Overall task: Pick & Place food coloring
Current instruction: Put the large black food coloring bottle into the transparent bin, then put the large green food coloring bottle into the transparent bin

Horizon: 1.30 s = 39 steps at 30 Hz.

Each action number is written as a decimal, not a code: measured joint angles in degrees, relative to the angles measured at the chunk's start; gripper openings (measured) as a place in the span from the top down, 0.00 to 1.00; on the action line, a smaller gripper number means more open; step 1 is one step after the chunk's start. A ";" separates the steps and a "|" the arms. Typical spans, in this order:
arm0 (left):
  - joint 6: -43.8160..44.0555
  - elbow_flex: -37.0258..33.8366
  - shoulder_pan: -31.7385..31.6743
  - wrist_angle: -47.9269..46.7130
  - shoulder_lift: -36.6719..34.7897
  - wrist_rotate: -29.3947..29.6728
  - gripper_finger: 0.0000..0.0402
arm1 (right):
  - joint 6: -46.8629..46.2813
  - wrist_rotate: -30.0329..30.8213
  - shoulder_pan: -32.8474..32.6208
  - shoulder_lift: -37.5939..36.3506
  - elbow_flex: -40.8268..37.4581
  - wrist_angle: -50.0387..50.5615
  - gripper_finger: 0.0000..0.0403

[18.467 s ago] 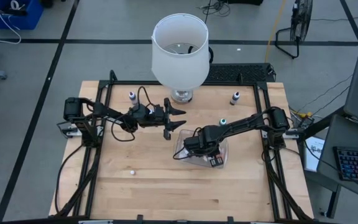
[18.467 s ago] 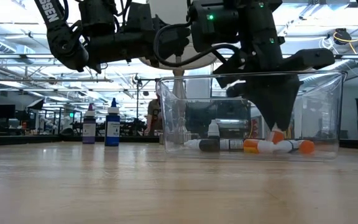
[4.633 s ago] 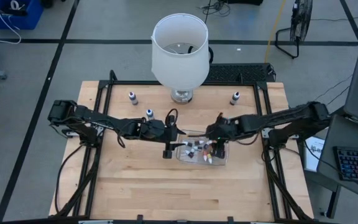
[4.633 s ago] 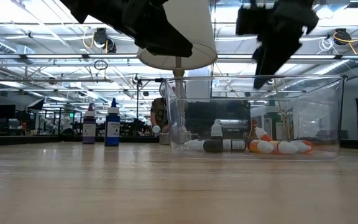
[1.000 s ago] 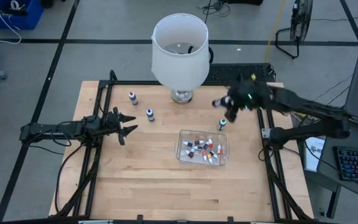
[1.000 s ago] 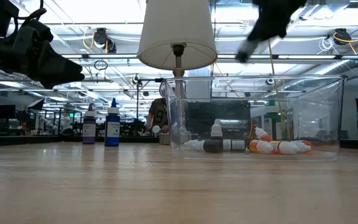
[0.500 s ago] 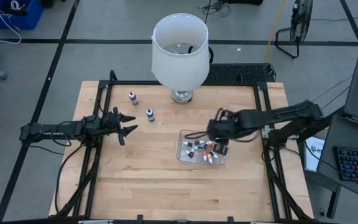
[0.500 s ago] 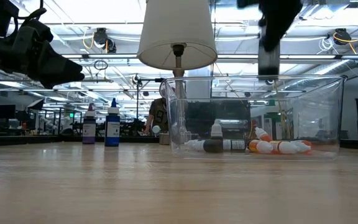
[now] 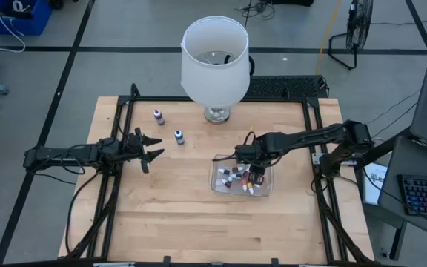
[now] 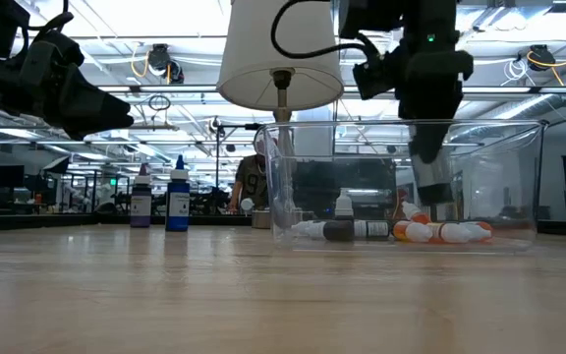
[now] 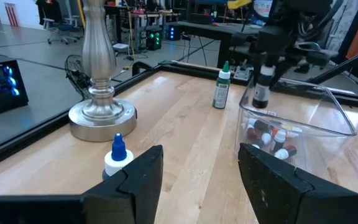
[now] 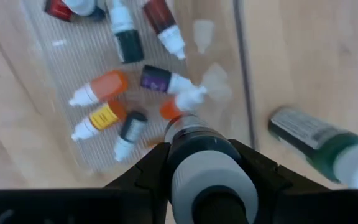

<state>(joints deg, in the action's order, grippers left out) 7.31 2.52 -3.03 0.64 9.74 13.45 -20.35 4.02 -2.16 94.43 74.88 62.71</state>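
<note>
My right gripper is holding the dark bottle (image 10: 434, 182) upright inside the tub's sides, so it should keep lowering the bottle until the bottle's base touches the tub's bottom (image 10: 442, 222), and then let go.
A clear plastic tub (image 9: 267, 190) sits on the table with several small dropper bottles (image 12: 107, 115) lying in it. My right gripper (image 9: 249, 167) is over the tub, shut on a dark bottle with a pale end (image 11: 262, 87). A green bottle (image 11: 220, 87) stands just beyond the tub's far side. Two more bottles (image 9: 159, 115) (image 9: 179, 136) stand on the far left of the table. My left gripper (image 9: 148, 152) hovers open above the table's left side, touching nothing. My right gripper pinches the dark bottle by its upper end (image 12: 207, 163) between its two fingers (image 12: 153, 167), coming from above and pointing down. The bottle hangs upright below the fingers, lifted clear. Its lower end (image 10: 434, 192) is below the tub's rim, above the bottles lying there.
A lamp with a big white shade (image 9: 215, 59) and a metal base (image 11: 101, 112) stands at the middle of the far edge. A black frame (image 9: 124, 111) runs along the table's sides. Bare wood lies in front of the tub and between the arms.
My right gripper has carried the dark bottle from the far right of the table toward the near left, to above the tub. It then went down until the bottle's lower end passed below the rim. The left arm has moved toward the left side of the table and come lower.
</note>
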 joint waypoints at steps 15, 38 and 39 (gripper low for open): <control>0.02 0.00 0.00 -0.02 0.00 0.00 0.47 | -0.19 -4.62 0.61 -0.04 -7.50 -9.65 0.69; 0.02 0.00 0.00 -0.04 0.00 0.01 0.47 | -11.43 -5.64 0.51 -3.07 -9.24 -13.20 0.30; 0.02 0.00 0.00 -0.02 0.00 0.00 0.47 | -11.95 -5.60 0.51 -3.89 -9.24 -13.21 0.30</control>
<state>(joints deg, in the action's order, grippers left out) 7.33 2.52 -3.03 0.62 9.74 13.45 -32.30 -1.58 -1.65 90.54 65.64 49.50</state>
